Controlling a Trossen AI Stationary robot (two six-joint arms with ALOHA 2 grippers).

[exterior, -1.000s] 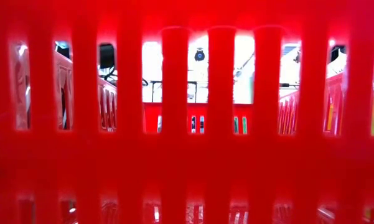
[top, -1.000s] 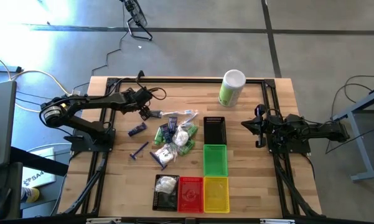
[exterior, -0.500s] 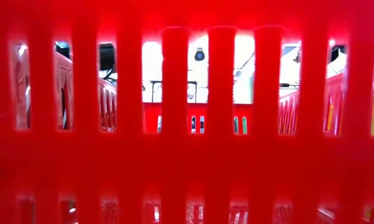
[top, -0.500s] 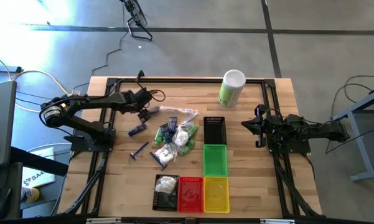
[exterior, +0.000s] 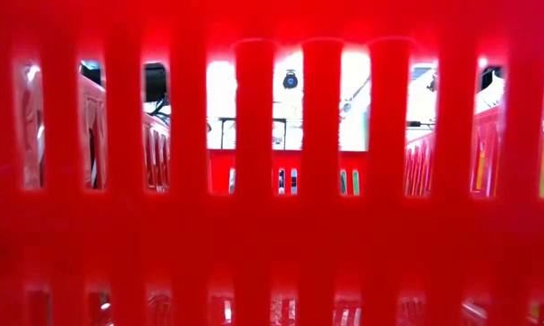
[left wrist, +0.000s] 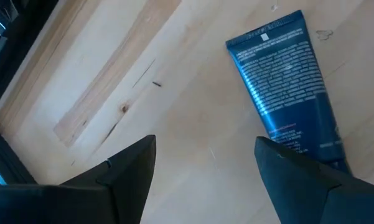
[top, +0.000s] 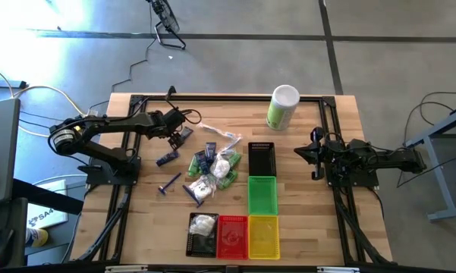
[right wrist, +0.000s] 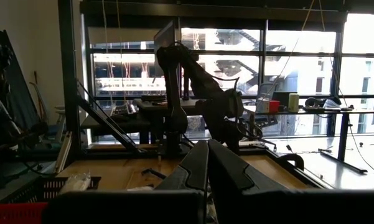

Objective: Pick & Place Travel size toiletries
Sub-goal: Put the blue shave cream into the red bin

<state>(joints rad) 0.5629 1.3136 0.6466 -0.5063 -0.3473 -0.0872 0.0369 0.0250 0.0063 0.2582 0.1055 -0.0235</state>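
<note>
My left gripper has the dark blue tube's near end (left wrist: 328, 151) running under one finger, so I should move over the tube (left wrist: 287, 87) and turn square to it before I close.
The travel size toiletries lie in a loose pile (top: 212, 168) at the table's middle: small green bottles, dark blue tubes, white pouches and clear-wrapped sticks. One dark blue tube (top: 165, 158) (left wrist: 285, 81) lies flat and alone on the wood to the left of the pile. My left gripper (top: 182, 136) (left wrist: 205, 146) hangs open above the table by that tube, with bare wood between its fingers. The tube's near end runs behind one finger (left wrist: 299, 180). My right gripper (top: 312, 155) (right wrist: 206, 163) waits shut at the table's right, held off the table.
A row of small baskets stands right of the pile: black (top: 261, 158), green (top: 262, 195), yellow (top: 263, 235), red (top: 231, 235), and a black one (top: 203, 233) holding a white pouch. A tall green-and-white canister (top: 282, 107) stands at the back. A red basket wall (exterior: 272, 226) fills the low view.
My left gripper has tipped a little at the wrist, staying in place and open.
</note>
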